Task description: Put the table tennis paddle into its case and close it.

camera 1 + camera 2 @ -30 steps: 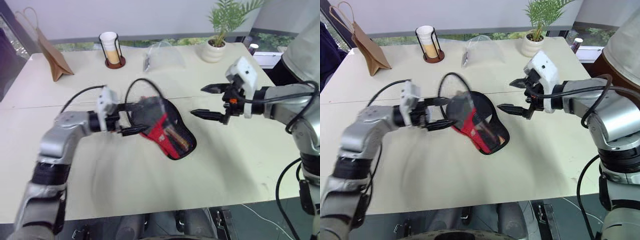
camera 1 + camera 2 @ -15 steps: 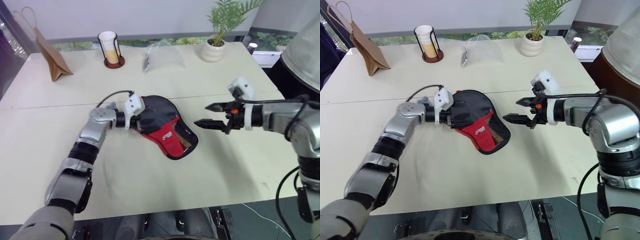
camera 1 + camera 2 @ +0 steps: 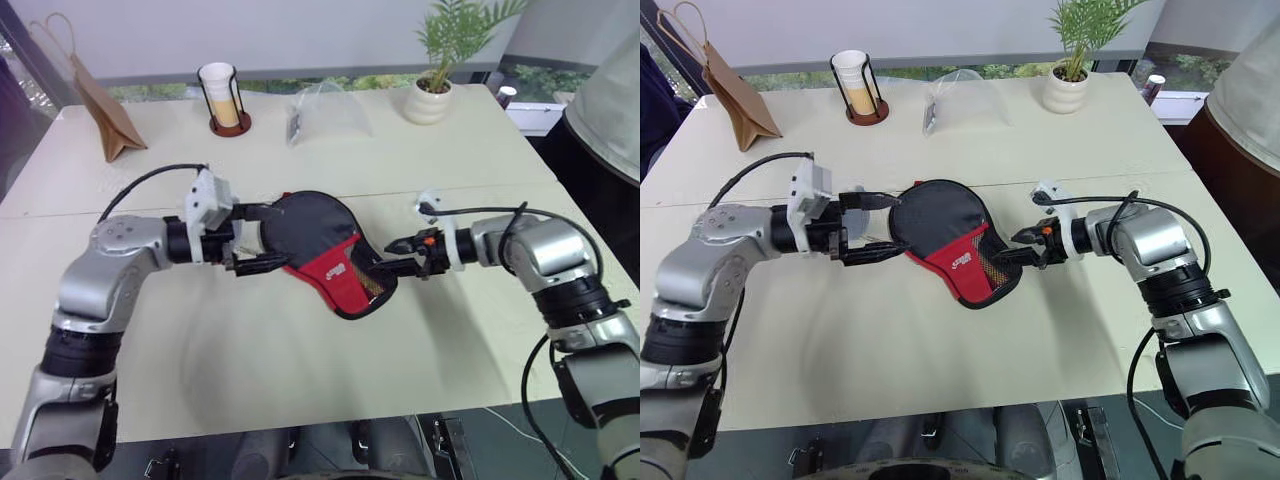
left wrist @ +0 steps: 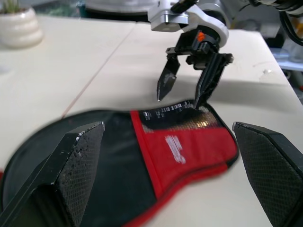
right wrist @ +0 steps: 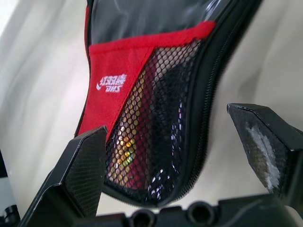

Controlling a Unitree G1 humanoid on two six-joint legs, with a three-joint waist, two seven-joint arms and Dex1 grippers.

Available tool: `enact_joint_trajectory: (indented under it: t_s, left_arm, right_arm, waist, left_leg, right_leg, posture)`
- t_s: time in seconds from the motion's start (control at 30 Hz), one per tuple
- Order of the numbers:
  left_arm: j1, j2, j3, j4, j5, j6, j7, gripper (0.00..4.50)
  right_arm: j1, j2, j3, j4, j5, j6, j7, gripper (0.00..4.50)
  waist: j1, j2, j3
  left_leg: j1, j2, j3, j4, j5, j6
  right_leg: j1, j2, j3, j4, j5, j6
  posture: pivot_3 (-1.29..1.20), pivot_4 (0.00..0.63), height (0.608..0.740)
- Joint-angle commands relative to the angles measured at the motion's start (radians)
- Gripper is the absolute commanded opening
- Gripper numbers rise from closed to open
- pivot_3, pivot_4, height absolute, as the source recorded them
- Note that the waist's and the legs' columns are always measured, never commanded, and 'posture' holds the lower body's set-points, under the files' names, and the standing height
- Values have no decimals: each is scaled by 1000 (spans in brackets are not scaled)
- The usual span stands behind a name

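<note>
My left gripper should back away while my right gripper pulls the mesh end (image 3: 996,275) toward me, because the case lies at a slant with its round end (image 3: 918,213) at my left gripper.
The case (image 3: 318,232), a black paddle-shaped pouch with a red panel and a mesh pocket (image 5: 156,127), lies flat in the middle of the table (image 3: 250,370). The table tennis paddle is mostly hidden inside it; a light wooden patch (image 5: 124,144) shows through the mesh. My left gripper (image 3: 875,227) stands open at the case's round end, one finger on each side of the rim. At the narrow mesh end my right gripper (image 3: 1018,247) is open too, and in the left wrist view the right gripper (image 4: 182,92) has one fingertip down on the mesh edge.
Along the table's far side stand a brown paper bag (image 3: 105,105), a cup in a wire holder (image 3: 222,95), a clear plastic bag (image 3: 325,112) and a potted plant (image 3: 435,75). A person's grey clothing (image 3: 612,95) shows at the right edge.
The case's lid, raised a second ago, now lies flat. My right gripper has come down and in to its mesh end. My left gripper has drawn back a little from the round end.
</note>
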State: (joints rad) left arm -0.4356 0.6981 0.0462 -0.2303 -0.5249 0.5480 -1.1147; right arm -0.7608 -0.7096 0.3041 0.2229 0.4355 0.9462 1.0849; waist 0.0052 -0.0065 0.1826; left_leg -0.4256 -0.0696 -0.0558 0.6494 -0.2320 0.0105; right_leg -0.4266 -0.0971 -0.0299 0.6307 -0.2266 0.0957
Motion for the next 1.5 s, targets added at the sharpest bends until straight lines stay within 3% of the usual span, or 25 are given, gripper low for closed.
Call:
enact_joint_trajectory:
  t_s: [0.03,0.27,0.3,0.37,0.6,0.87,1.07,1.23,1.5]
  left_arm:
    - [49,53,56,-85,-30,17,9,4500]
    - [125,86,82,-161,-51,27,56,4500]
    - [129,85,83,-166,-53,29,63,4500]
    - [134,86,83,-174,-55,29,74,4500]
    - [136,90,78,-181,-53,21,96,4500]
    - [127,83,58,-179,-45,9,104,4500]
    - [142,84,35,-183,-35,-4,97,4500]
    - [152,93,29,-180,-34,-8,83,4500]
    - [137,121,4,-150,-10,-25,45,4500]
  right_arm:
    - [-41,26,7,39,-27,-36,42,4438]
    - [-80,76,26,159,-84,-63,93,4438]
    - [-87,82,27,180,-91,-63,100,4213]
    - [-98,90,31,214,-106,-66,111,3646]
    - [-71,112,49,217,-133,-24,136,118]
    - [68,92,-6,-62,-53,266,27,44]
    - [276,129,-209,-471,79,642,-154,44]
    - [434,124,-318,-643,220,668,-287,44]
    - [544,128,-414,-718,463,668,-518,44]
  waist:
    - [-2,0,0]
    - [0,0,0]
    - [-1,0,0]
    - [-1,0,0]
    - [-2,0,0]
    - [3,0,-1]
    - [9,0,-1]
    - [8,1,-1]
    - [8,0,-1]
  left_leg:
    - [0,0,0,0,0,0]
    - [0,0,0,0,0,-1]
    - [0,0,0,0,0,-1]
    - [1,0,0,0,0,-1]
    - [1,0,0,-1,0,-1]
    - [1,0,-1,-1,0,-1]
    - [0,0,-2,-2,0,-1]
    - [1,0,-2,-2,0,0]
    - [1,0,-2,-1,0,0]
  right_leg:
    - [0,0,0,0,0,0]
    - [0,0,0,0,0,0]
    - [0,0,0,0,0,0]
    - [0,0,0,0,0,0]
    - [0,0,0,0,0,0]
    - [0,0,0,0,0,0]
    - [0,-2,0,0,0,-1]
    - [1,-2,0,-1,0,-1]
    - [1,-2,0,-1,-2,-4]
  posture:
    - [0,150,734]
    - [0,150,734]
    - [0,150,734]
    - [0,150,734]
    - [0,150,734]
    - [0,150,734]
    - [0,150,734]
    - [0,150,734]
    - [0,150,734]
